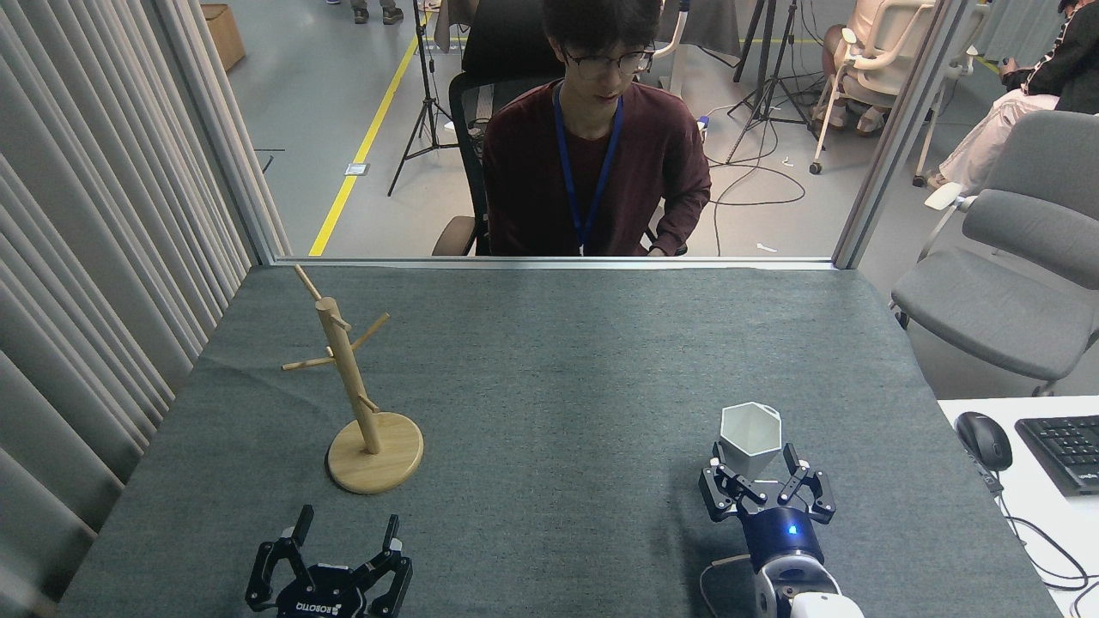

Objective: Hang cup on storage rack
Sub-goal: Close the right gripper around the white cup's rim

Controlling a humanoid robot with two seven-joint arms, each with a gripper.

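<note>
I see a handle (pixel 772 410) sticking out from one side of the white cup's rim, so the cup (pixel 749 439) will tip sideways when I hang it on the rack.
The white faceted cup (pixel 751 429) stands upright on the right side of the grey table, mouth up. My right gripper (pixel 752 457) is open, with one finger on each side of the cup's lower part, and it hides the cup's base. I cannot tell whether the fingers touch the cup. The wooden storage rack (pixel 350 386), a post with thin angled pegs on a round base (pixel 375 464), stands at the left. My left gripper (pixel 348 522) is open and holds nothing. It is held up near the front edge, in front of the rack's base.
A person (pixel 592 163) sits behind the table's far edge. Curtains (pixel 94 257) run along the left side. A white desk with a mouse (pixel 985 439) and keyboard (pixel 1065 451) adjoins the table's right edge, with a grey chair (pixel 1004 283) beyond it.
</note>
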